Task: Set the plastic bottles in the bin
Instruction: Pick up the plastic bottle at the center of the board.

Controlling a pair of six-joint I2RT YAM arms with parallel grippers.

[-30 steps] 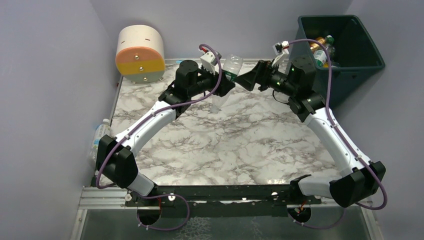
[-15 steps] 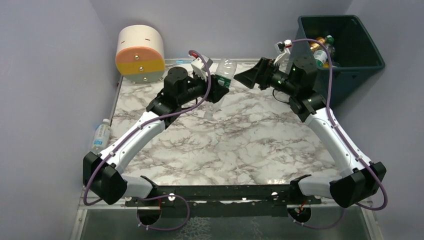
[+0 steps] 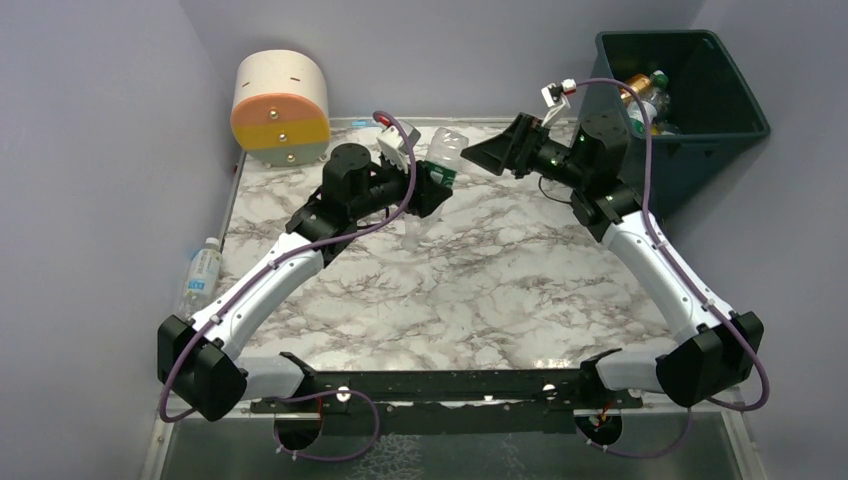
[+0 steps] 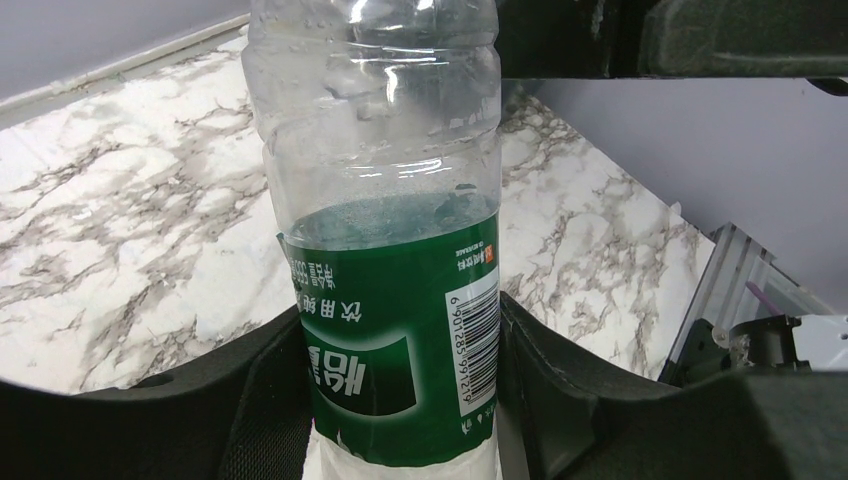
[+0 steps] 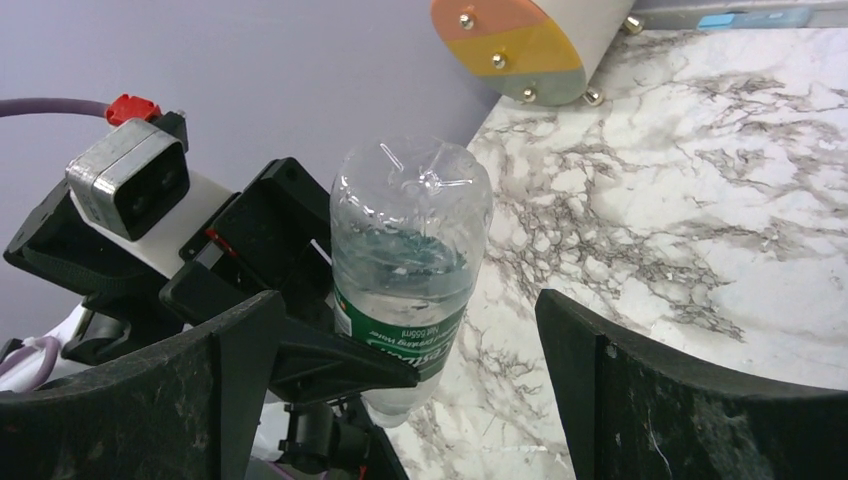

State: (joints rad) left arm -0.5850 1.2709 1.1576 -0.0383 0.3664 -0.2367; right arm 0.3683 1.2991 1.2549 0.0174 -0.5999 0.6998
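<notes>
Next, my right gripper grabs the bottle's clear bottom end (image 3: 447, 146) before my left gripper opens, because the bin (image 3: 700, 100) is far across from my left gripper.
My left gripper (image 3: 435, 183) is shut on a clear bottle with a green label (image 3: 445, 152), held above the back of the marble table. The bottle fills the left wrist view (image 4: 400, 300) between the black fingers, and shows in the right wrist view (image 5: 405, 275) bottom-end up. My right gripper (image 3: 487, 156) is open and empty, its jaws spread wide just right of the bottle and apart from it. The dark teal bin (image 3: 735, 105) stands at the back right with several bottles (image 3: 645, 92) inside. Another bottle (image 3: 200, 272) lies off the table's left edge.
A round cream, orange and yellow drum (image 3: 281, 108) sits at the back left corner, also in the right wrist view (image 5: 530, 40). Purple cables loop over both wrists. Grey walls close in on the left, back and right.
My left arm has drawn back to the left with the bottle, widening the gap to the right gripper. My right gripper has moved slightly left, toward the bottle, and stays open.
</notes>
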